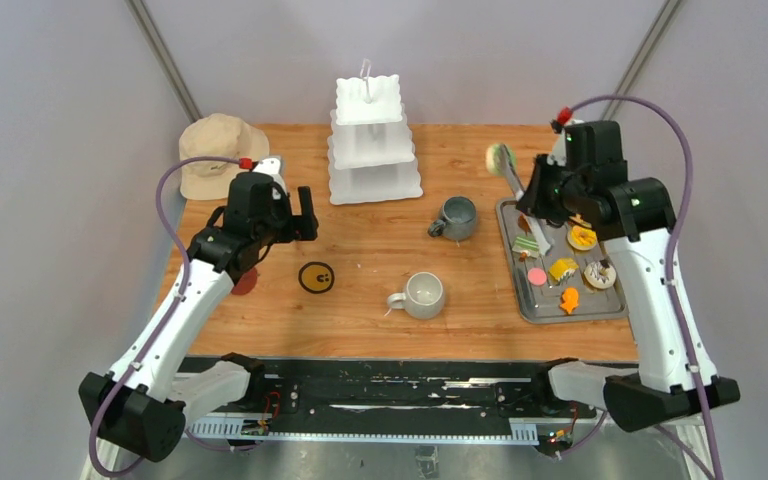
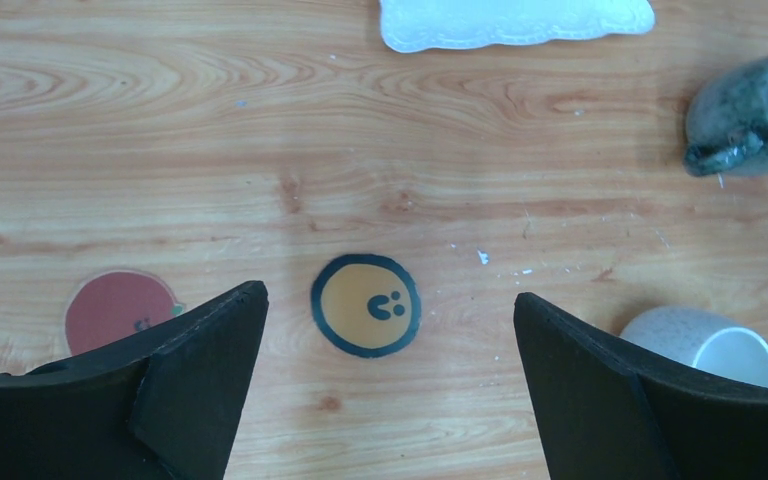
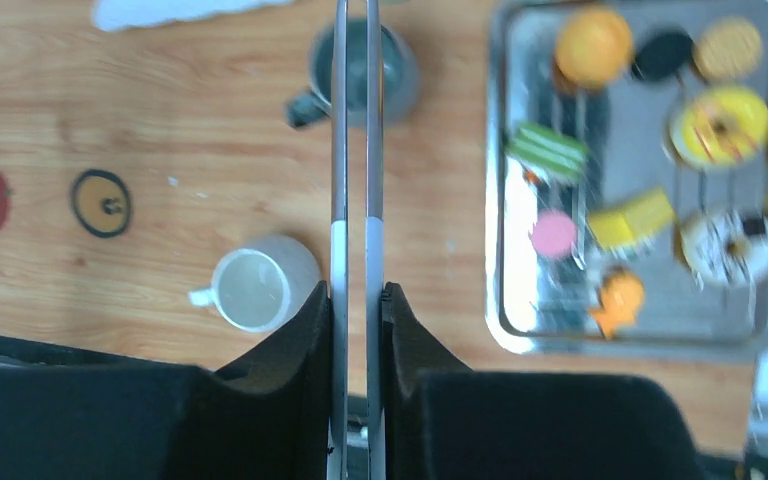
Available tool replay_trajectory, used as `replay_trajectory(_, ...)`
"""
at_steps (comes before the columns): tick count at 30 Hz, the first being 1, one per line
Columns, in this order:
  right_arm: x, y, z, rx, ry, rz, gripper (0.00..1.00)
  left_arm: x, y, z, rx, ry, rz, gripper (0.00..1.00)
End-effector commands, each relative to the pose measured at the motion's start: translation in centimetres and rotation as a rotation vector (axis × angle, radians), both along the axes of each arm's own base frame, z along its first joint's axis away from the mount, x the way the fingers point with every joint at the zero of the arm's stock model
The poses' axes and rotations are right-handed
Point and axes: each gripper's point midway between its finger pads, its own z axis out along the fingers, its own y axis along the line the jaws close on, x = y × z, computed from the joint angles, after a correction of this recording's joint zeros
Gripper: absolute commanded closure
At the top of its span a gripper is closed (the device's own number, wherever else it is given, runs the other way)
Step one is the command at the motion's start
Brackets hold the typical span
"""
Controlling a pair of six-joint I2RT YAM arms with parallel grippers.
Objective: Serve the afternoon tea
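The white three-level stand [image 1: 370,140] is far from the donut in the tongs of the robot's right gripper, so the left gripper should take hold of its middle level [image 1: 334,154] and draw the stand closer.
My right gripper [image 3: 357,295] is shut on a pair of steel tongs [image 3: 340,150]. In the top view the tongs [image 1: 516,190] slant up and left, with a green and pale yellow donut [image 1: 500,157] at their tip, in the air left of the tray. The donut is out of the right wrist view. The white three-tier stand [image 1: 372,140] is at the back centre. A dark grey mug [image 1: 457,217] and a light grey mug [image 1: 423,294] stand mid-table. My left gripper [image 2: 390,300] hangs open over an orange round sticker [image 2: 365,304], holding nothing.
A steel tray [image 1: 520,300] at the right holds several pastries, among them a yellow donut [image 3: 722,125], a green striped piece [image 3: 548,150] and an orange fish [image 3: 617,297]. A beige hat [image 1: 215,150] lies back left. A red sticker [image 1: 245,283] sits near my left arm.
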Motion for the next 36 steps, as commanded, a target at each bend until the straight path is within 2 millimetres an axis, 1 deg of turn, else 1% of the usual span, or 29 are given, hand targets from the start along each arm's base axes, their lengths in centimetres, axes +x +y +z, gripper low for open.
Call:
replay_trajectory(1, 5.4, 5.1, 6.4, 0.043, -0.304, 0.134, 1.0, -0.2, 1.4, 0.9, -0.044, 0.001, 0.078, 0.02)
replay_trajectory(4, 7.4, 8.0, 8.0, 0.067, -0.373, 0.206, 1.0, -0.2, 1.1, 0.9, -0.068, 0.008, 0.069, 0.02)
replay_trajectory(9, 9.9, 12.0, 8.6, 0.053, -0.408, 0.302, 0.99, 0.4, -0.2, 1.7, -0.15, -0.004, 0.05, 0.02)
replay_trajectory(10, 10.6, 12.8, 8.5, 0.048, -0.413, 0.318, 1.0, 0.6, -0.4, 1.9, -0.172, -0.007, 0.05, 0.02)
replay_trajectory(11, 11.0, 13.4, 8.8, 0.047, -0.426, 0.33, 1.0, 1.0, -0.6, 2.2, -0.2, -0.012, 0.05, 0.02)
replay_trajectory(14, 12.2, 14.5, 9.0, 0.052, -0.44, 0.342, 1.0, 2.8, -1.4, 3.5, -0.317, -0.04, 0.041, 0.02)
replay_trajectory(16, 12.9, 14.8, 9.2, 0.055, -0.448, 0.338, 0.99, 4.8, -0.9, 3.8, -0.386, -0.047, 0.085, 0.0)
replay_trajectory(18, 13.3, 15.0, 9.4, 0.055, -0.458, 0.336, 0.99, 6.9, -0.4, 3.4, -0.476, -0.044, 0.134, 0.05)
replay_trajectory(19, 13.5, 15.0, 9.6, 0.057, -0.464, 0.333, 0.99, 8.3, -0.5, 3.6, -0.538, -0.066, 0.136, 0.07)
replay_trajectory(22, 13.7, 14.9, 10.2, 0.055, -0.483, 0.321, 0.99, 11.2, -1.5, 2.5, -0.673, -0.055, 0.121, 0.13)
replay_trajectory(25, 13.9, 14.5, 10.5, 0.037, -0.497, 0.309, 1.0, 13.6, -3.2, 1.2, -0.79, -0.022, 0.08, 0.15)
replay_trajectory(29, 14.0, 14.0, 10.7, 0.013, -0.507, 0.294, 1.0, 16.2, -4.4, -0.3, -0.952, -0.003, 0.077, 0.25)
replay_trajectory(34, 13.9, 13.3, 10.4, -0.011, -0.507, 0.279, 0.99, 18.3, -5.2, -2.6, -1.018, 0.034, 0.076, 0.29)
replay_trajectory(36, 14.0, 13.3, 10.3, -0.015, -0.504, 0.277, 0.99, 18.9, -5.6, -2.9, -1.048, 0.037, 0.059, 0.31)
